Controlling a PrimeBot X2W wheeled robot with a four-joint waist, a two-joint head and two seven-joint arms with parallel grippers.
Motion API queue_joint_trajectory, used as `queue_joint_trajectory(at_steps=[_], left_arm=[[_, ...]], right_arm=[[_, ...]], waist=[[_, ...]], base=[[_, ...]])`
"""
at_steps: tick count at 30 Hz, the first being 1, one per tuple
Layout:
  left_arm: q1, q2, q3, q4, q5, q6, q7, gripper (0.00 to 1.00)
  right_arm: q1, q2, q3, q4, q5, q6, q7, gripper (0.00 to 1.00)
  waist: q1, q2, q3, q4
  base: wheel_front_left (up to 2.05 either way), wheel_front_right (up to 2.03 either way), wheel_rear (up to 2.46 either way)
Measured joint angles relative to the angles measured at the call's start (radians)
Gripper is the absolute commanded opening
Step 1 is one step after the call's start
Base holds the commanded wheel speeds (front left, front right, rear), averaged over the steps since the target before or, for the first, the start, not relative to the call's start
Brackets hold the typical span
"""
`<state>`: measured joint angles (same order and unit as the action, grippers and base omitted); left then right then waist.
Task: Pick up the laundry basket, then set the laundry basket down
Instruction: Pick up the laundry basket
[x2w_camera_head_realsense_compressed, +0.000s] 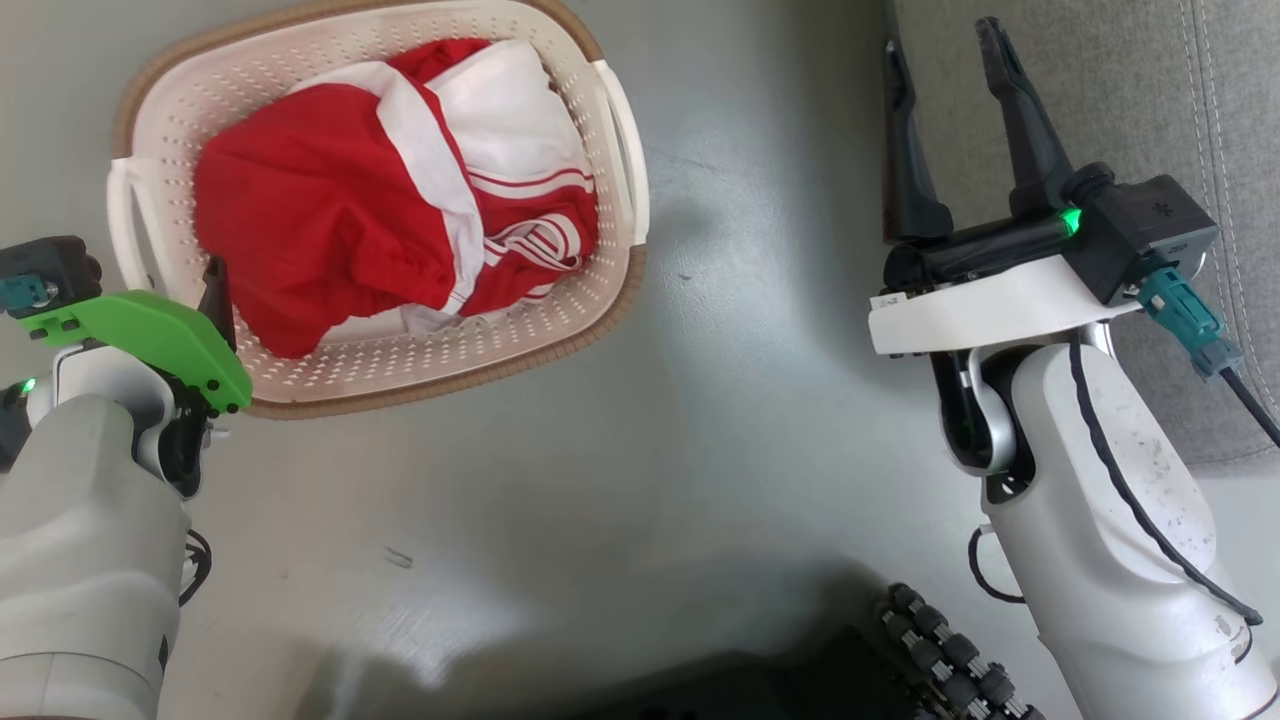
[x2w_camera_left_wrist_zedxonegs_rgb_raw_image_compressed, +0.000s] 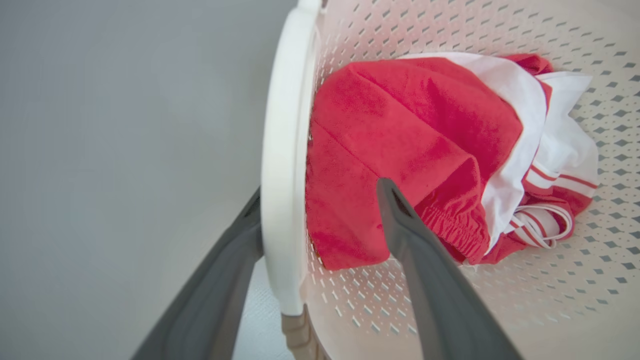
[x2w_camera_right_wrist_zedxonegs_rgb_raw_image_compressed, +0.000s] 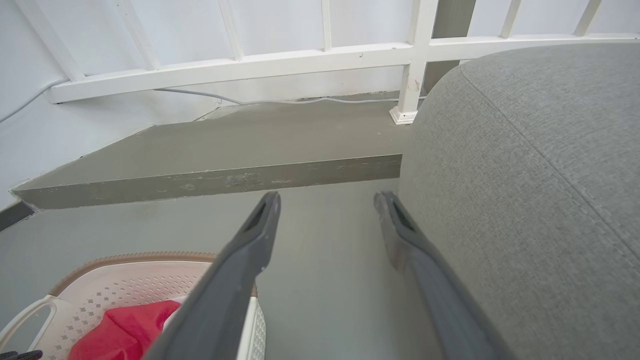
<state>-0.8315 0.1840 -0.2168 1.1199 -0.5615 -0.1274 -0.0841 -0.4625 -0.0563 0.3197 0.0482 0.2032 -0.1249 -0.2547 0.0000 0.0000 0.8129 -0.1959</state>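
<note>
My gripper will lift the laundry basket, and the red-and-white clothing (x2w_camera_head_realsense_compressed: 402, 198) will come along and stay in place, because the clothing sits below the brown rim (x2w_camera_head_realsense_compressed: 462, 384).
The laundry basket (x2w_camera_head_realsense_compressed: 420, 360) sits on the grey floor at the upper left of the head view, cream-white and perforated with a brown rim, holding red-and-white clothing (x2w_camera_head_realsense_compressed: 330, 210). My left gripper (x2w_camera_left_wrist_zedxonegs_rgb_raw_image_compressed: 320, 187) is open and straddles the basket's white left handle (x2w_camera_left_wrist_zedxonegs_rgb_raw_image_compressed: 285, 150): one finger outside the wall, the other inside against the red cloth (x2w_camera_left_wrist_zedxonegs_rgb_raw_image_compressed: 400, 125). In the head view one dark left finger (x2w_camera_head_realsense_compressed: 216, 292) pokes over the rim. My right gripper (x2w_camera_head_realsense_compressed: 945, 60) stands open far right of the basket with nothing between its fingers. The basket (x2w_camera_right_wrist_zedxonegs_rgb_raw_image_compressed: 125, 285) lies lower left of the right gripper (x2w_camera_right_wrist_zedxonegs_rgb_raw_image_compressed: 327, 200).
A grey upholstered sofa (x2w_camera_head_realsense_compressed: 1100, 100) stands close beside the right gripper, with its cushion (x2w_camera_right_wrist_zedxonegs_rgb_raw_image_compressed: 525, 175) nearly touching one finger. Beyond are a raised concrete step (x2w_camera_right_wrist_zedxonegs_rgb_raw_image_compressed: 225, 150) and a white railing (x2w_camera_right_wrist_zedxonegs_rgb_raw_image_compressed: 300, 60). My dark wheeled base (x2w_camera_head_realsense_compressed: 940, 650) shows at the bottom.
</note>
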Motion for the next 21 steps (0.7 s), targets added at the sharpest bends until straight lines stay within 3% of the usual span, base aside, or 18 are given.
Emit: queue_joint_trajectory(at_steps=[11,21], left_arm=[[0.002,-0.014,-0.020,-0.044,0.004,0.000,-0.147,1.00],[0.024,-0.031,-0.033,-0.152,0.034,0.000,-0.174,1.00]], right_arm=[[0.004,0.000,-0.029,0.044,-0.031,0.000,0.000,1.00],[0.037,-0.006,-0.054,0.091,-0.048,0.000,0.000,1.00]], waist=[[0.0000,0.0000,-0.070,0.036],[0.0000,0.0000,-0.166,0.081]], base=[[0.00,0.00,0.00],[0.00,0.00,0.00]])
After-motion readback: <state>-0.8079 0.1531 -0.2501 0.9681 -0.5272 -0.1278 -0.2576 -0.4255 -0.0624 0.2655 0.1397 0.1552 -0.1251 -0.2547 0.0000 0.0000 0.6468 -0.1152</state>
